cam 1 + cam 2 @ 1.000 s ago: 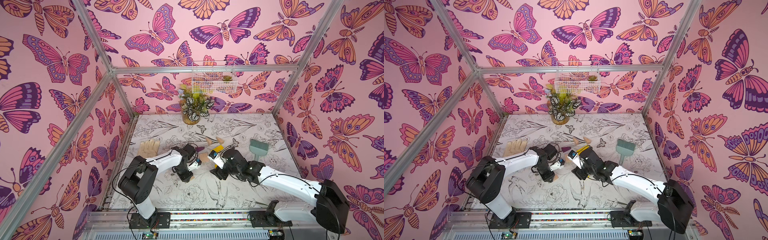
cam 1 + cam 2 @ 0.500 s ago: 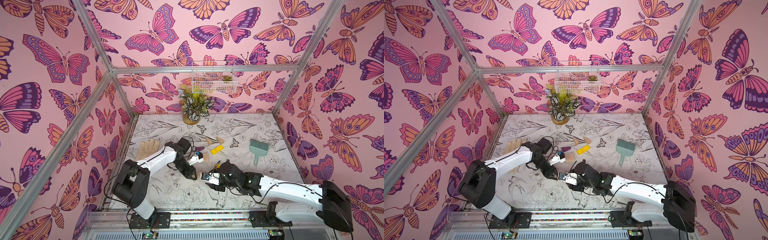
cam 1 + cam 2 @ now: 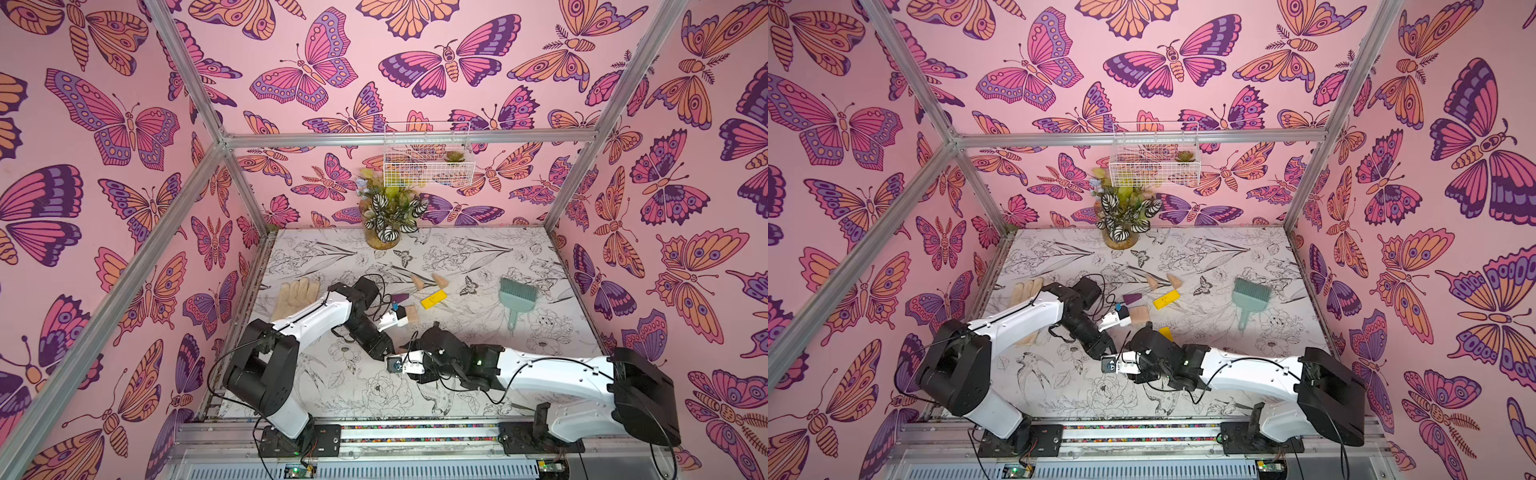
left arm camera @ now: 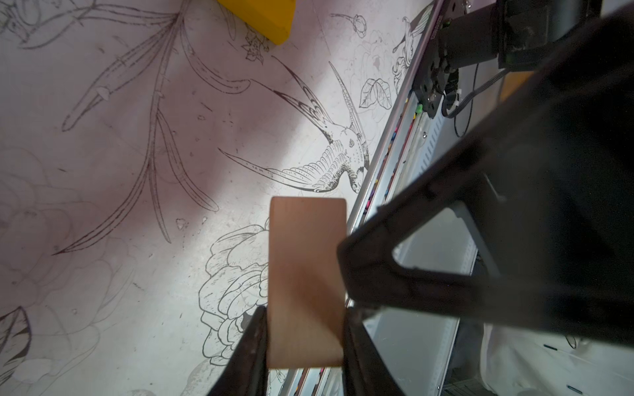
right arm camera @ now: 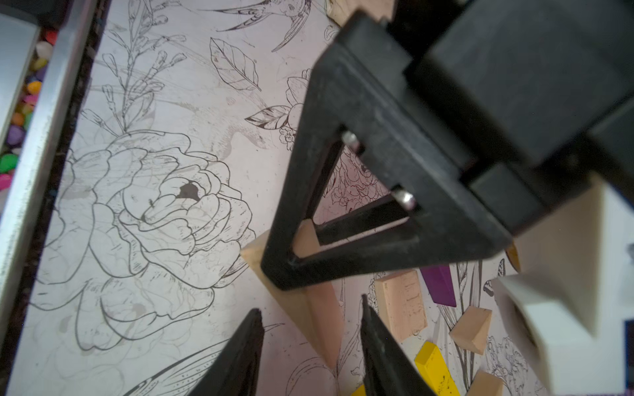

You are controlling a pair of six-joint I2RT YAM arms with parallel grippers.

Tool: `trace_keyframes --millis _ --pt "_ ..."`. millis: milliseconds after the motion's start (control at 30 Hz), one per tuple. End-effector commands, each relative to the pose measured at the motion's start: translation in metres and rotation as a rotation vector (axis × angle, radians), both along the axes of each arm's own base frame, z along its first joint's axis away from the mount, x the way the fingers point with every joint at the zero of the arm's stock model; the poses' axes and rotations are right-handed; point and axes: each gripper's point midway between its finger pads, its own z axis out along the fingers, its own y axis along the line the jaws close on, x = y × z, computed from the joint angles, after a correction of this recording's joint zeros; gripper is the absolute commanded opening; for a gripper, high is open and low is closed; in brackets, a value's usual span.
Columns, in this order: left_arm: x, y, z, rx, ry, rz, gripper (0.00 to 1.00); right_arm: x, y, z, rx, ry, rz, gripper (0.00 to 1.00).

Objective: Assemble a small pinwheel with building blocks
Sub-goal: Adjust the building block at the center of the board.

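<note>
The wooden wedge is held across its broad side in my left gripper. Next, I put the wedge down turned, then grab it across its thickness with my left gripper.
My left gripper is shut on a pale wooden wedge, held well above the mat near the front centre. My right gripper is open, its jaws on either side of that wedge's thin end with gaps on both sides. The other building blocks lie loose behind: a purple wedge, a wooden square, a yellow bar, two wooden wedges and another yellow bar. No pinwheel figure is in view.
A beige glove lies at the left behind my left arm. A teal hand brush lies at the right. A potted plant and a wire basket are at the back wall. The metal rail runs along the front edge.
My right gripper drew back from the yellow bar to the front and its jaws narrowed. My left gripper lifted the wooden wedge to meet it.
</note>
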Motion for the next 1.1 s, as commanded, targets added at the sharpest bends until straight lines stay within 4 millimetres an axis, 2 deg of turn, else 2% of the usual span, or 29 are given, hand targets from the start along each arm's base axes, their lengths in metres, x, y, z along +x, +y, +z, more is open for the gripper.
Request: trace_keyframes --millis 0,133,233,433,467,567,733,867,967,1067 --pt "-0.005 -0.001 0.016 -0.054 0.006 -0.016 0.09 0.006 0.006 0.004 -0.031 -0.063 0.018 0.48" --pt "-0.005 -0.001 0.017 -0.06 0.005 -0.014 0.09 0.007 0.008 -0.001 -0.043 -0.066 0.027 0.42" --pt "-0.006 -0.001 0.017 -0.063 0.012 -0.014 0.09 0.008 0.009 -0.003 -0.042 -0.067 0.026 0.33" --pt "-0.008 0.0 0.012 -0.057 0.031 -0.014 0.18 0.011 0.013 0.0 -0.022 -0.069 0.009 0.19" --pt "-0.008 0.0 0.011 -0.054 0.035 -0.012 0.22 0.011 0.013 -0.001 -0.023 -0.068 0.009 0.17" --pt "-0.008 0.002 0.008 -0.038 0.034 -0.01 0.41 0.012 0.014 -0.002 -0.028 -0.066 0.001 0.13" --pt "-0.002 0.013 0.006 -0.003 0.018 0.035 0.58 0.016 0.015 -0.01 -0.047 -0.051 -0.022 0.07" --pt "0.017 0.028 0.013 -0.002 -0.049 0.143 0.88 0.022 0.017 -0.018 -0.058 -0.023 -0.044 0.05" --pt "0.038 0.047 0.016 0.036 -0.132 0.268 0.93 0.029 0.018 -0.024 -0.06 0.012 -0.064 0.04" --pt "0.062 0.081 0.007 0.172 -0.227 0.428 0.93 0.04 0.019 -0.037 -0.087 0.08 -0.081 0.04"
